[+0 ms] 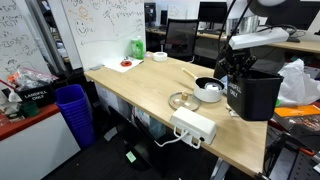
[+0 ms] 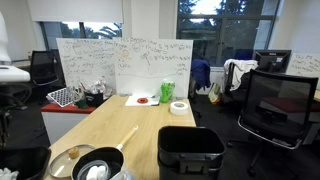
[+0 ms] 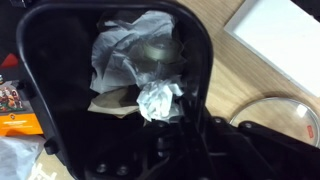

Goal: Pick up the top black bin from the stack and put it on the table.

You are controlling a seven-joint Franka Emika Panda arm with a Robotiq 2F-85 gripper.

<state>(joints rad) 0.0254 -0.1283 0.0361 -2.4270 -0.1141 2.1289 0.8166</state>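
My gripper is holding the black bin (image 1: 253,98) upright near the open wood (image 1: 238,141) beside the white box, so I should now lower the bin until its bottom rests there.
What is left of the stack of black bins (image 1: 257,98) stands on the light wood table (image 1: 130,90) near its end; it also shows in an exterior view (image 2: 190,152). In the wrist view I look down into the top black bin (image 3: 60,60), which holds crumpled white paper (image 3: 135,50). My gripper (image 1: 236,68) hangs over the bin's rim. In the wrist view its fingers (image 3: 200,135) straddle the bin's wall, one inside and one outside, closed on it. The top bin is now off the stack, held well apart from what is left of it.
A white pan (image 1: 208,88) with a white object in it, a glass lid (image 1: 182,100) and a white box (image 1: 193,127) lie beside the bin. A green bottle (image 1: 136,47), tape roll (image 1: 160,56) and red ring (image 1: 125,64) are at the far end. A blue bin (image 1: 72,110) stands on the floor.
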